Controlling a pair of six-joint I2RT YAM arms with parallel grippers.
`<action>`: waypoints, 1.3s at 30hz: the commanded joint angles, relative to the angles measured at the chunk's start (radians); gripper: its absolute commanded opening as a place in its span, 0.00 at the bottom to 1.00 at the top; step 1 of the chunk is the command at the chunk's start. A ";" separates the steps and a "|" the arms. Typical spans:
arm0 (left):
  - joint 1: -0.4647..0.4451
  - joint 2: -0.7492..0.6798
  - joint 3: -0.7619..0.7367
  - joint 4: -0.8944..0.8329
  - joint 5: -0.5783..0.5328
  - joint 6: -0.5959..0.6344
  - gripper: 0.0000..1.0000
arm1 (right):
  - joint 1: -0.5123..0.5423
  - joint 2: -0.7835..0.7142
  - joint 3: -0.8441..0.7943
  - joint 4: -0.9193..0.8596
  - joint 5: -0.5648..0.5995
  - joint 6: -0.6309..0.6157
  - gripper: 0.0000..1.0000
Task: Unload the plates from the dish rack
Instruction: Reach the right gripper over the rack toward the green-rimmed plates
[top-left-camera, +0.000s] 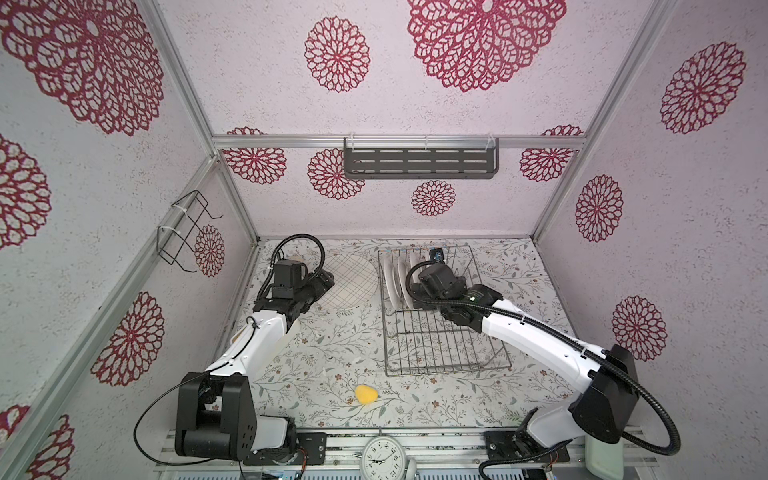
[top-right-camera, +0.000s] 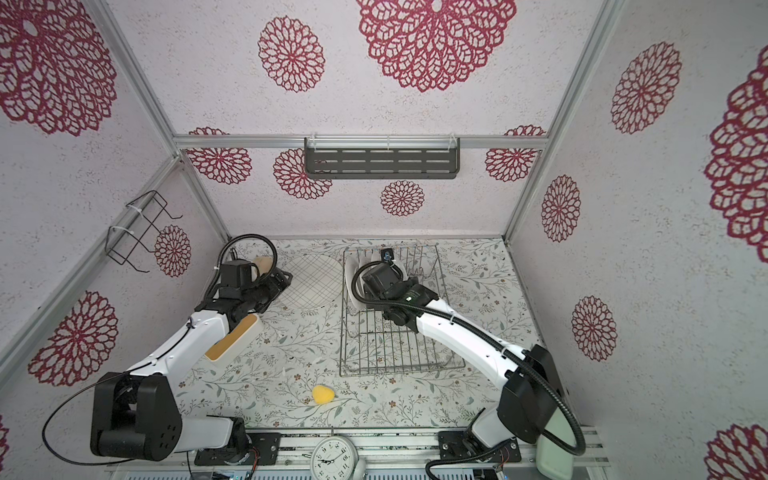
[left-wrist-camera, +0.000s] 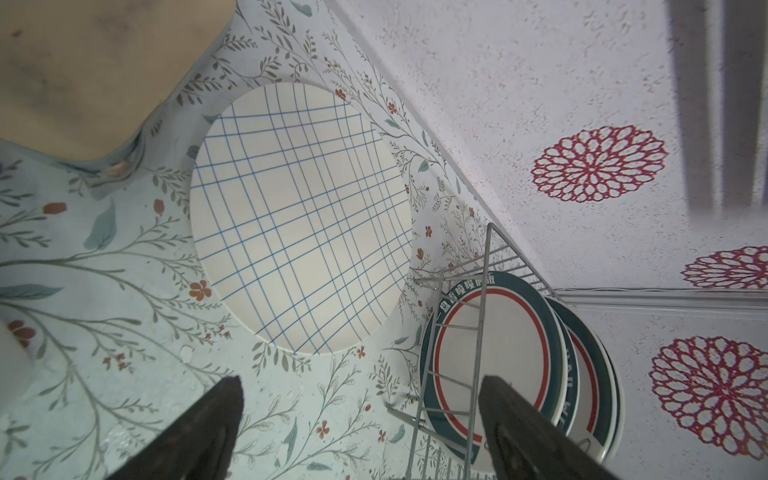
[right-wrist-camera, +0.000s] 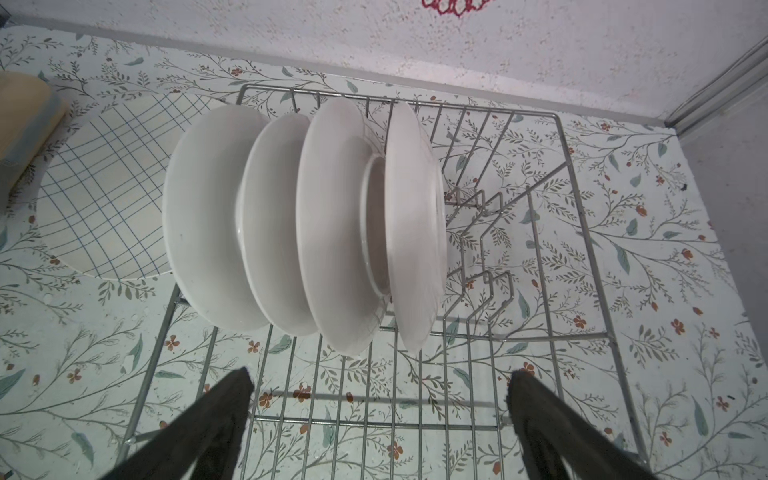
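Note:
I should keep moving in until my right gripper's open fingers straddle a plate's edge (right-wrist-camera: 352, 344), then close, as the standing plates' near edges (right-wrist-camera: 412, 337) point toward those fingers.
A large white plate with thin dark grid lines (top-left-camera: 349, 280) (left-wrist-camera: 299, 216) (right-wrist-camera: 104, 195) lies flat on the floral table, just left of the dish rack (top-left-camera: 436, 345) (right-wrist-camera: 415, 415). Several white plates (top-left-camera: 395, 278) (right-wrist-camera: 208, 216) stand on edge in the rack's far-left prongs; the left wrist view shows their green-and-red-rimmed faces (left-wrist-camera: 498, 353). My left gripper (left-wrist-camera: 363, 380) (top-left-camera: 326, 282) hovers open at the grid plate's left edge, holding nothing. My right gripper (right-wrist-camera: 380, 374) is open above the rack's grid floor, facing the standing plates and short of them.
A yellow sponge-like lump (top-left-camera: 365, 394) lies near the front. A tan-topped block (top-right-camera: 235, 343) sits under the left arm. A clock (top-left-camera: 382, 455) and a pale bottle (top-left-camera: 604, 457) stand at the front edge. A dark slotted shelf (top-left-camera: 419, 162) and a black wire holder (top-left-camera: 185, 232) hang on the walls.

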 joint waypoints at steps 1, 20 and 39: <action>-0.002 -0.052 -0.037 -0.018 0.021 -0.012 0.93 | 0.026 0.040 0.067 -0.021 0.114 -0.015 0.99; 0.007 -0.153 -0.129 -0.048 0.003 0.003 0.94 | 0.096 0.395 0.426 -0.261 0.421 0.141 0.76; 0.009 -0.162 -0.131 -0.057 0.009 -0.002 0.94 | 0.095 0.481 0.439 -0.256 0.508 0.108 0.53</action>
